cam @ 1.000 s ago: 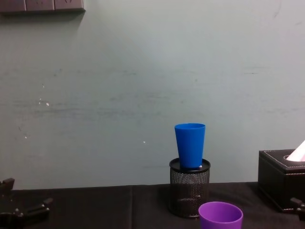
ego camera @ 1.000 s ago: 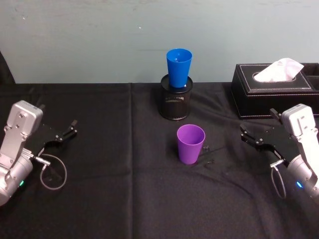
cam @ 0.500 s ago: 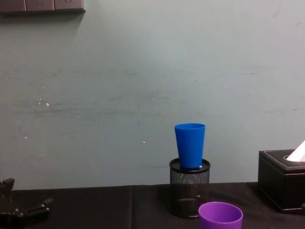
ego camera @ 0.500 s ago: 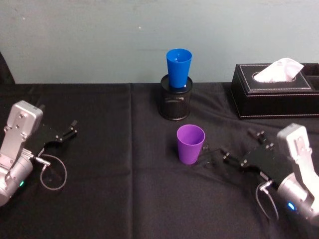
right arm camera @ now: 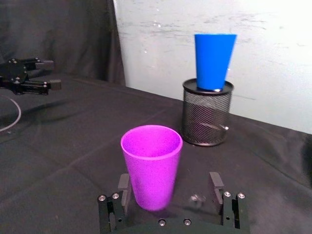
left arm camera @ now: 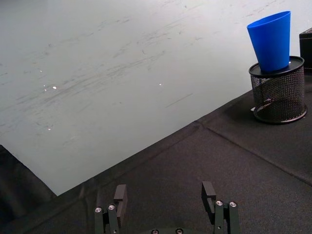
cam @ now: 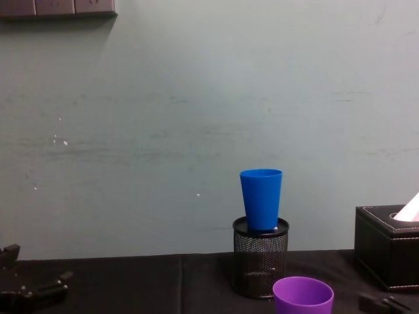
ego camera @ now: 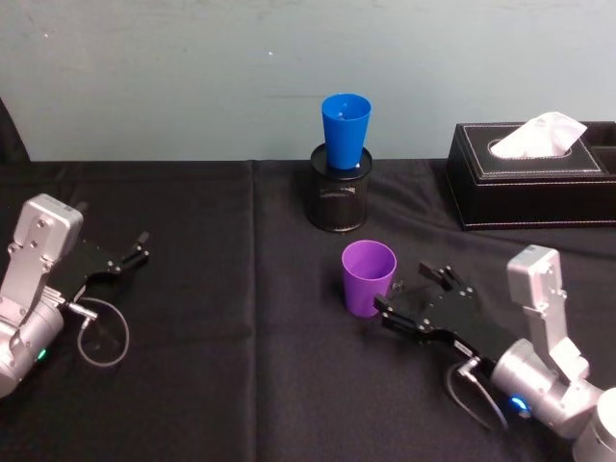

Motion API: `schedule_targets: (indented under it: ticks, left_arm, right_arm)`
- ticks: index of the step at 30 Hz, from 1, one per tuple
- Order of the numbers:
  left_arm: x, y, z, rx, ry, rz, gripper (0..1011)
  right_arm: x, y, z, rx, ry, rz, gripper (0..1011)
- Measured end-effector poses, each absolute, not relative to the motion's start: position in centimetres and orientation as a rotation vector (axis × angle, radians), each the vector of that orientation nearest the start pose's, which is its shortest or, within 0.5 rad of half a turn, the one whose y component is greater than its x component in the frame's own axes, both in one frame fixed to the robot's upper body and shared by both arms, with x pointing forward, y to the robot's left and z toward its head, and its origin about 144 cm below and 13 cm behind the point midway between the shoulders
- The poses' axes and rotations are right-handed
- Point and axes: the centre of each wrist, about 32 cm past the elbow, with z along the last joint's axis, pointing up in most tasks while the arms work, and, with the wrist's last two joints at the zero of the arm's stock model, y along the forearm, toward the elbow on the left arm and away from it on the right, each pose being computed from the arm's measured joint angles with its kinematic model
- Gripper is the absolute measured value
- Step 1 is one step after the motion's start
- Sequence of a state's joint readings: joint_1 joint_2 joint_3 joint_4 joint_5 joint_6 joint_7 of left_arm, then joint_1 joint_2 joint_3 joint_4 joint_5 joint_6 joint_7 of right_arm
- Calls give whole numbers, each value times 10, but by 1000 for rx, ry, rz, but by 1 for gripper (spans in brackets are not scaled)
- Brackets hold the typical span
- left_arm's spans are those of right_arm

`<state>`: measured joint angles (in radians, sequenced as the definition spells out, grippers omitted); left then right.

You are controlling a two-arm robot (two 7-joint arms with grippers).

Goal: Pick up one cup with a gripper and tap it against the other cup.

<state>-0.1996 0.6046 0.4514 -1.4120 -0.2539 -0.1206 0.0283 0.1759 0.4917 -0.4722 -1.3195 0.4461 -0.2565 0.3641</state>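
The blue cup (cam: pixel 261 199) is sitting flat on the mesh holder's wide, closed top (cam: pixel 261 228). It should stay upright there when I tap the purple cup against it.
The purple cup (ego camera: pixel 369 277) stands upright on the black cloth at mid-table, and its rim shows low in the chest view (cam: pixel 302 292). Behind it the blue cup (ego camera: pixel 346 128) sits upright on top of a black wire-mesh holder (ego camera: pixel 338 199). My right gripper (ego camera: pixel 403 290) lies low on the cloth, open, just right of the purple cup. In the right wrist view the purple cup (right arm camera: pixel 151 163) stands between the spread fingers (right arm camera: pixel 123 186), closer to one of them; I cannot tell whether they touch. The blue cup (right arm camera: pixel 214 60) is farther off. My left gripper (ego camera: pixel 142 247) rests open at the far left.
A black tissue box (ego camera: pixel 530 178) with a white tissue stands at the back right, close to the holder. The pale wall runs along the table's far edge. The left wrist view has the blue cup (left arm camera: pixel 271 41) and mesh holder (left arm camera: pixel 280 92) far off.
My right arm swung in from the right side and dropped low, bringing its open fingers up to the purple cup. Both cups and the left arm stayed put.
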Motion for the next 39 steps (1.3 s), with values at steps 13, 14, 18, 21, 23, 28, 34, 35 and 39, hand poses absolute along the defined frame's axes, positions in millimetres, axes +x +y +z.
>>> schedule_targets:
  ticks: [13, 14, 18, 21, 23, 28, 34, 35, 39]
  left_arm:
    - [489, 310, 1140, 304, -285, 1248, 1000]
    - [489, 310, 1140, 304, -285, 1248, 1000]
    - [489, 310, 1140, 304, -285, 1248, 1000]
    - [489, 310, 1140, 304, -285, 1248, 1000]
    - [489, 310, 1140, 304, -285, 1248, 1000]
    - [489, 310, 1140, 304, -285, 1248, 1000]
    - [489, 310, 1140, 304, -285, 1248, 1000]
    - [489, 310, 1140, 304, -285, 1248, 1000]
    - [489, 310, 1140, 304, -285, 1248, 1000]
  right_arm:
    - [506, -252, 1099, -68, -29, -871, 1003]
    - [507, -251, 1098, -68, -26, -870, 1003]
    - [513, -243, 1097, -60, -16, -874, 1003]
    - [515, -239, 1097, -52, -5, -876, 969]
    - [516, -235, 1097, -51, 0, -875, 918]
    - [516, -232, 1099, -51, 4, -873, 794]
    - [515, -230, 1114, -40, -1, -867, 752]
    - [514, -230, 1117, -38, -3, -866, 748]
    - [512, -230, 1138, -25, -19, -874, 739]
